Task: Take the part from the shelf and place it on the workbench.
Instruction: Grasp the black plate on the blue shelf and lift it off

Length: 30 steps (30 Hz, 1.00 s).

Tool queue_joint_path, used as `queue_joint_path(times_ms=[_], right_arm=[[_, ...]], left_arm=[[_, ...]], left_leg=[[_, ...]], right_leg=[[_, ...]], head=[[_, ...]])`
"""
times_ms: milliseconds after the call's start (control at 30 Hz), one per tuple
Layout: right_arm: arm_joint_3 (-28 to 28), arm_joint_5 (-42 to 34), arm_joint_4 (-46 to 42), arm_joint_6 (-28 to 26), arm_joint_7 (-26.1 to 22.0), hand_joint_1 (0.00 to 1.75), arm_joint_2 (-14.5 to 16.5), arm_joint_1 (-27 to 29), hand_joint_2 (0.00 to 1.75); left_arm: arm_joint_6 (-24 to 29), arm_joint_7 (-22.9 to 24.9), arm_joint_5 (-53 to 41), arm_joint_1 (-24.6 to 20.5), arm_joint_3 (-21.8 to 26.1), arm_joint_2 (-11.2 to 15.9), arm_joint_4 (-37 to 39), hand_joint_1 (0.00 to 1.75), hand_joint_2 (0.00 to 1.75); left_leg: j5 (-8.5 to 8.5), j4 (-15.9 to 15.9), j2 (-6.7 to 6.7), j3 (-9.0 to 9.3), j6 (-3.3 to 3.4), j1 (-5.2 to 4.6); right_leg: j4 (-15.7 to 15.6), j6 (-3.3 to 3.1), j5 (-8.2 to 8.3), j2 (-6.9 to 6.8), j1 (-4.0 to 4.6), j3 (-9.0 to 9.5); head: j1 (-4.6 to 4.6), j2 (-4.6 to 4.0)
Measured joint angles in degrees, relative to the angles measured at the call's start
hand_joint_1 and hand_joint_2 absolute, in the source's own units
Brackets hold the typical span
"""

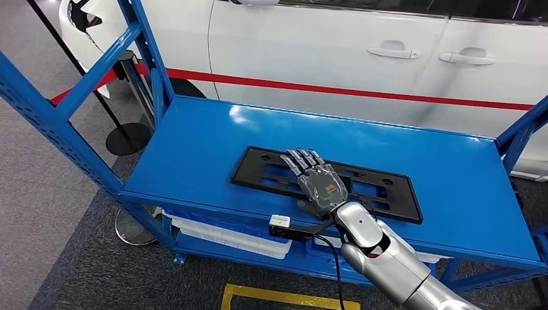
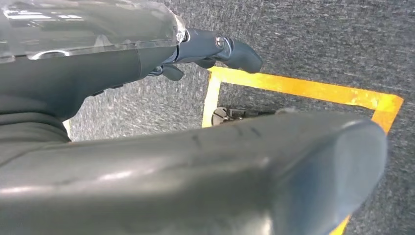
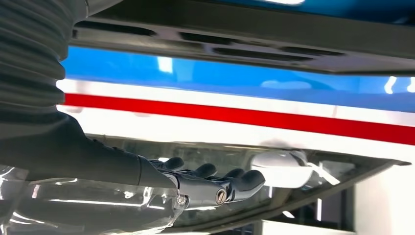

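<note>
A deep side raises the black part's slotted side above the shelf, so I should expect a hollow bottom side with a hidden block.
A flat black plastic part with long cut-outs lies across the middle of the blue top shelf. My right hand stretches over its centre, palm down with fingers straight and spread, holding nothing. In the right wrist view the hand floats apart from the black part, with a clear gap between them and the blue shelf surface behind. My left hand hangs over grey carpet, fingers loosely extended and holding nothing, with its thick thumb close to the camera.
A white car behind a red barrier belt stands right behind the shelf. Blue uprights frame the left end and another rises at the right. White trays sit on the lower shelf. Yellow floor tape marks the carpet.
</note>
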Motion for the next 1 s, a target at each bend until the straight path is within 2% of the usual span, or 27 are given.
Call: queue_joint_path(times_ms=[67, 100, 133, 167, 233, 267, 300, 333, 400, 467, 500, 600, 633, 667, 700, 733, 800, 833, 933, 1000], right_arm=[[0.2, 0.2, 0.0, 0.9, 0.2, 0.0, 0.0, -0.3, 1.75], [0.2, 0.2, 0.0, 1.0, 0.2, 0.0, -0.1, -0.3, 1.75], [0.3, 0.2, 0.0, 1.1, 0.2, 0.0, -0.1, -0.3, 1.75], [0.3, 0.1, 0.0, 1.2, 0.2, 0.0, -0.1, -0.3, 1.75], [0.3, 0.0, 0.0, 1.6, 0.2, 0.0, -0.1, -0.5, 1.75], [0.3, -0.2, 0.0, 2.0, 0.2, 0.0, -0.1, -0.8, 1.75], [0.3, -0.5, -0.1, 2.5, 0.1, 0.0, -0.2, -1.0, 1.75], [0.3, -0.8, -0.2, 3.1, 0.1, 0.0, -0.3, -1.1, 1.75], [0.4, -1.4, -0.4, 4.5, -0.1, 0.0, -0.6, -1.4, 1.75], [0.5, -1.8, -0.4, 5.7, -0.2, 0.0, -0.9, -1.7, 1.75], [0.6, -2.0, -0.3, 6.2, -0.3, 0.0, -1.0, -1.9, 1.75], [0.8, -2.6, 0.1, 7.5, -0.4, 0.0, -1.2, -2.1, 1.75], [0.9, -2.9, 0.3, 7.8, -0.4, 0.0, -1.3, -2.0, 1.75], [1.0, -3.1, 0.6, 7.9, -0.5, 0.0, -1.4, -2.0, 1.75], [1.1, -3.2, 0.8, 8.0, -0.5, 0.0, -1.5, -2.0, 1.75], [1.1, -3.3, 1.0, 8.1, -0.5, 0.0, -1.5, -2.0, 1.75], [1.1, -3.4, 1.3, 8.1, -0.6, 0.0, -1.7, -2.0, 1.75], [1.1, -3.5, 1.4, 8.2, -0.6, 0.0, -1.7, -2.0, 1.75], [1.2, -3.9, 2.0, 8.8, -0.5, 0.0, -1.9, -2.1, 1.75], [1.2, -4.3, 2.6, 9.4, -0.3, 0.0, -2.0, -2.3, 1.75]], left_arm=[[0.1, -0.1, 0.3, 0.0, 0.1, 0.0, 0.0, 0.0, 0.0], [0.1, -0.1, 0.3, 0.0, 0.2, 0.0, 0.0, 0.0, 0.0], [0.1, -0.1, 0.4, 0.0, 0.3, 0.0, 0.0, 0.0, 0.0], [0.1, -0.1, 0.4, 0.1, 0.3, 0.0, 0.0, 0.0, 0.0], [0.1, -0.1, 0.4, 0.0, 0.5, 0.0, 0.0, 0.0, 0.0], [0.1, -0.1, 0.4, 0.0, 0.5, 0.0, 0.0, 0.0, 0.0], [0.1, -0.2, 0.5, -0.1, 0.6, 0.0, 0.0, 0.0, 0.0], [0.1, -0.3, 0.5, -0.1, 0.7, 0.0, 0.0, 0.0, 0.0], [0.1, -0.6, 0.6, -0.1, 0.9, 0.0, 0.0, 0.0, 0.0], [0.1, -0.9, 0.7, -0.2, 1.0, 0.1, 0.0, 0.0, 0.0], [0.1, -1.1, 0.8, -0.2, 1.0, 0.1, 0.0, 0.0, 0.0], [-0.1, -1.7, 1.1, -0.1, 1.1, 0.1, 0.0, 0.0, 0.0], [-0.2, -1.9, 1.1, -0.1, 1.2, 0.1, 0.0, 0.0, 0.0], [-0.3, -2.0, 1.2, -0.1, 1.2, 0.1, 0.0, 0.0, 0.0], [-0.3, -2.1, 1.2, -0.1, 1.2, 0.2, 0.0, 0.0, 0.0], [-0.4, -2.2, 1.2, -0.1, 1.2, 0.2, 0.0, 0.0, 0.0], [-0.4, -2.3, 1.3, -0.2, 1.3, 0.3, 0.0, 0.0, 0.0], [-0.4, -2.3, 1.3, -0.2, 1.4, 0.3, 0.0, 0.0, 0.0], [-0.8, -2.5, 1.4, -0.2, 1.5, 0.4, 0.0, 0.0, 0.0], [-1.1, -2.6, 1.3, -0.2, 1.5, 0.5, 0.0, 0.0, 0.0]], left_leg=[[0.37, -0.3, 0.03, -0.09, 0.71, 0.11], [0.38, -0.3, 0.02, -0.14, 0.73, 0.09], [0.37, -0.3, 0.01, -0.16, 0.72, 0.08], [0.35, -0.2, -0.01, -0.11, 0.69, 0.09], [0.21, -0.1, -0.05, 0.07, 0.48, 0.09], [0.12, 0.0, -0.07, 0.07, 0.26, -0.01], [0.09, 0.1, -0.08, 0.0, 0.0, -0.09], [0.07, 0.1, -0.08, -0.1, -0.28, -0.15], [0.09, 0.1, -0.07, -0.18, -0.9, -0.2], [-0.9, 1.2, -0.03, -0.59, -1.46, -0.15], [-2.27, 3.4, -0.01, -1.49, -1.69, -0.11], [-7.48, 14.7, 0.03, -6.6, -2.1, 0.09], [-7.84, 16.8, 0.03, -7.63, -2.16, 0.11], [-6.93, 16.4, 0.03, -7.49, -2.13, 0.11], [-5.16, 13.9, 0.04, -6.35, -2.03, 0.12], [-2.97, 9.7, 0.05, -4.4, -1.83, 0.11], [-0.53, 2.8, 0.04, -1.14, -1.35, -0.02], [-0.19, 1.0, 0.0, -0.43, -1.12, -0.1], [-0.04, 0.3, -0.07, -0.36, -0.33, -0.14], [0.31, -0.1, -0.04, -0.21, 0.31, 0.07]], right_leg=[[8.0, 0.87, -4.23, -0.03, -0.29, -3.69], [11.1, 0.99, -5.26, -0.03, -0.36, -5.17], [12.4, 1.05, -5.19, -0.04, -0.4, -5.82], [11.2, 1.02, -3.91, -0.04, -0.42, -5.25], [3.8, 0.72, 0.15, -0.05, -0.43, -1.64], [0.0, 0.5, 1.6, -0.04, -0.31, 0.21], [-2.5, 0.27, 2.32, -0.02, -0.18, 1.35], [-3.7, 0.03, 2.39, 0.01, -0.02, 1.79], [-3.8, -0.5, 2.37, 0.05, 0.04, 1.77], [-4.2, -1.2, 2.58, -0.06, -0.22, 1.9], [-4.4, -1.55, 2.68, -0.13, -0.36, 1.97], [-4.3, -1.97, 2.67, -0.24, -0.24, 1.9], [-4.3, -1.97, 2.66, -0.23, -0.21, 1.89], [-4.2, -1.94, 2.63, -0.2, -0.19, 1.9], [-4.2, -1.88, 2.59, -0.16, -0.19, 1.95], [-4.1, -1.77, 2.5, -0.12, -0.19, 2.0], [-3.8, -1.4, 2.33, -0.04, 0.0, 1.86], [-3.7, -1.14, 2.32, -0.02, 0.06, 1.71], [-3.6, -0.23, 2.33, -0.02, 0.0, 1.51], [-1.3, 0.39, 0.63, -0.03, -0.13, 0.57]], head=[[0.04, 0.0], [0.04, 0.0], [0.04, 0.0], [0.04, 0.0], [0.04, 0.0], [0.04, 0.0], [0.03, 0.0], [0.02, 0.0], [-0.01, 0.0], [-0.03, 0.0], [-0.04, 0.0], [-0.05, 0.0], [-0.06, 0.0], [-0.07, 0.0], [-0.07, 0.0], [-0.07, 0.0], [-0.05, 0.0], [-0.03, 0.0], [0.01, 0.0], [0.05, 0.0]])
